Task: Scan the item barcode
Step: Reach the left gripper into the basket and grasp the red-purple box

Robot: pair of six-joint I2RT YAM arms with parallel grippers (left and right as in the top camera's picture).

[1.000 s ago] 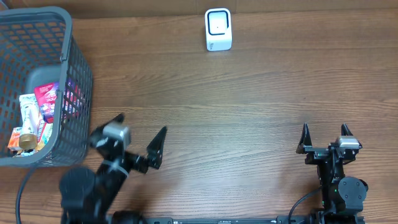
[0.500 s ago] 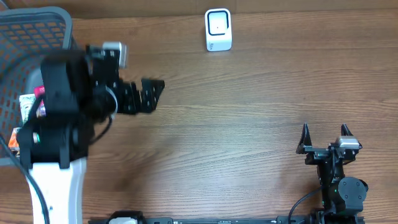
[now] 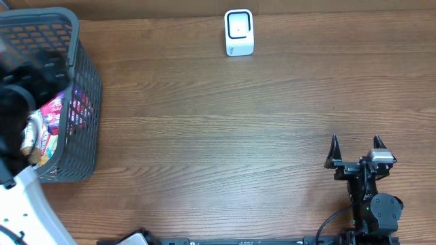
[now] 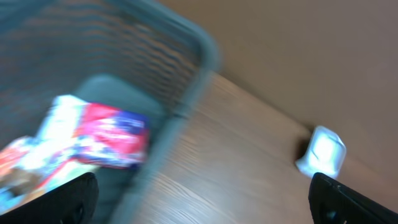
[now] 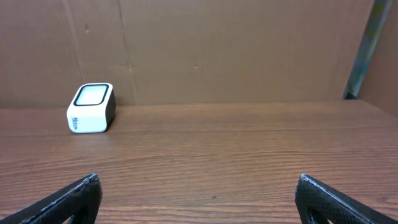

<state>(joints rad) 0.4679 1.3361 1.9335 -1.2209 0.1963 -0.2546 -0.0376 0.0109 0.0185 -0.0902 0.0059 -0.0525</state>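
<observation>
The red and pink packet (image 3: 53, 114) is uncovered beside the white tube, so the robot's left gripper will next go down into the grey basket (image 3: 49, 39) and close on the packet.
Several packaged items lie in the grey basket (image 3: 85, 116) at the far left, among them a red and pink packet (image 3: 52, 109) (image 4: 109, 137). The white barcode scanner (image 3: 239, 32) (image 5: 91, 107) (image 4: 322, 152) stands at the table's back edge. My left arm (image 3: 20, 95) is blurred over the basket's near side. In the left wrist view my left gripper (image 4: 202, 190) is open above the basket rim (image 4: 199, 50), nothing between its fingers. My right gripper (image 3: 355, 141) (image 5: 198, 182) rests open and empty at the front right, facing the scanner.
Brown cardboard walls (image 5: 236, 50) close off the back of the wooden table (image 3: 225, 136). The basket also holds a white tube (image 3: 32, 129) and other small packets, partly hidden by my left arm.
My left arm has swung up from the front left of the table and leftward over the basket. The right arm has not moved.
</observation>
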